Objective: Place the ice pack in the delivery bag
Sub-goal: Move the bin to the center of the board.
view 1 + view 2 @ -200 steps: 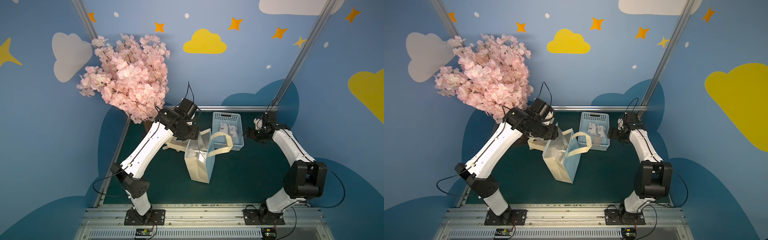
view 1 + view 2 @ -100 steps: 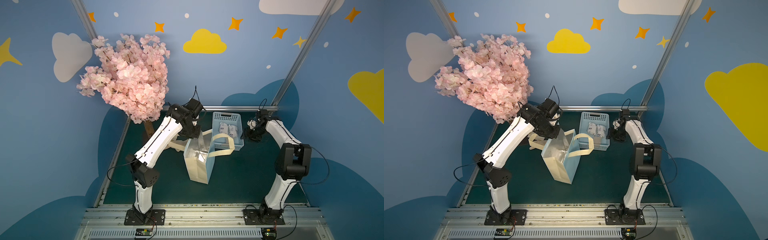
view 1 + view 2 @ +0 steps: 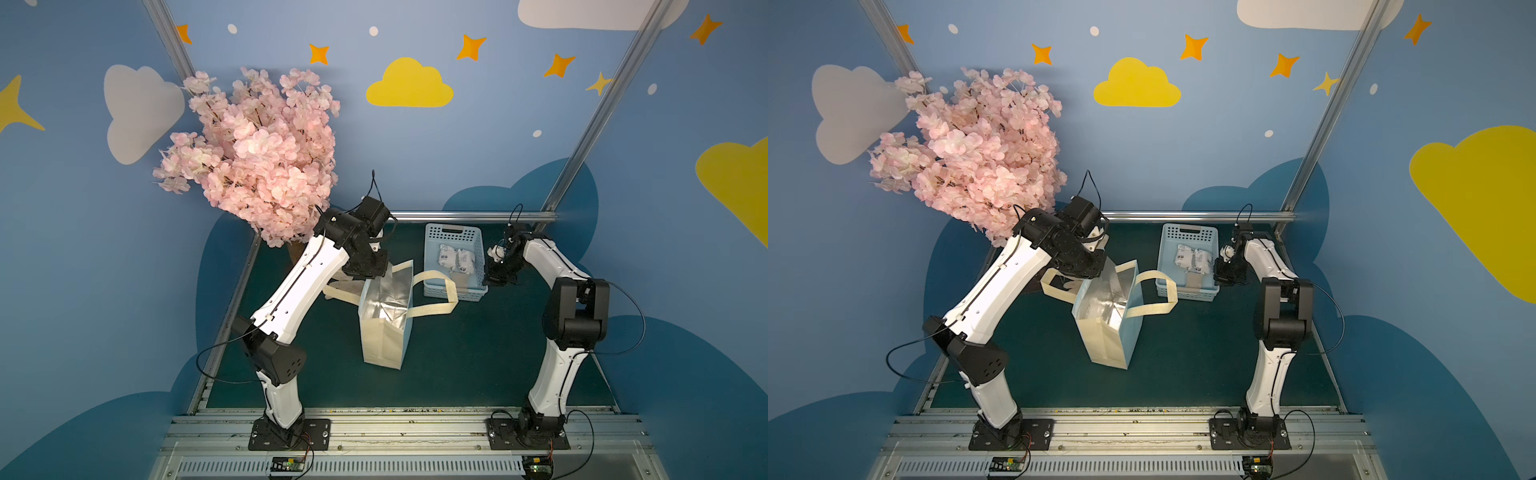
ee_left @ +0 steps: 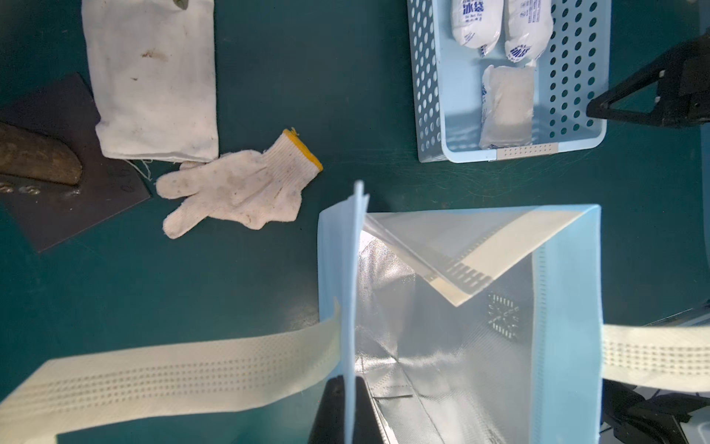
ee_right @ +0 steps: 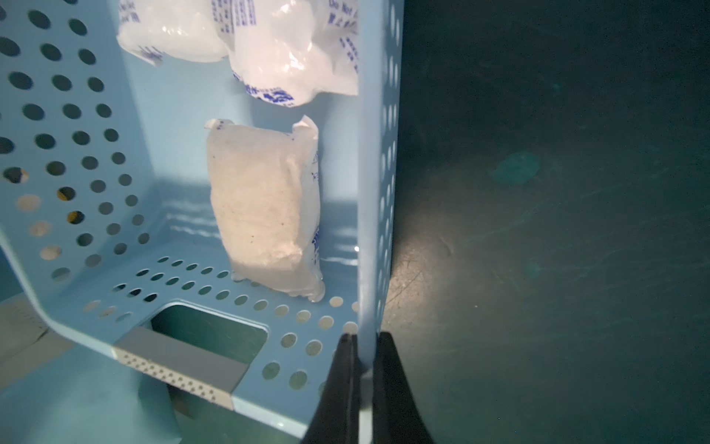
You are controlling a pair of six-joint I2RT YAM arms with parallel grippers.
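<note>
The delivery bag is leaning toward my left gripper and away from the basket. My left gripper should swing the delivery bag's rim toward the basket before the ice pack goes in.
The delivery bag stands open on the green mat, showing its silver lining, with cream handles hanging out on either side. My left gripper is shut on the bag's light blue rim wall. Three ice packs lie in the light blue perforated basket: two white with blue print, one frosted grey. My right gripper is shut on the basket's side wall, near its front corner.
A pink blossom tree stands at the back left on a dark plate. A white work glove and a white cloth pouch lie on the mat left of the bag. A metal rail bounds the far edge.
Both grippers have closed, the left on the bag's rim and the right on the basket's side wall. Both arms have lowered their grippers.
</note>
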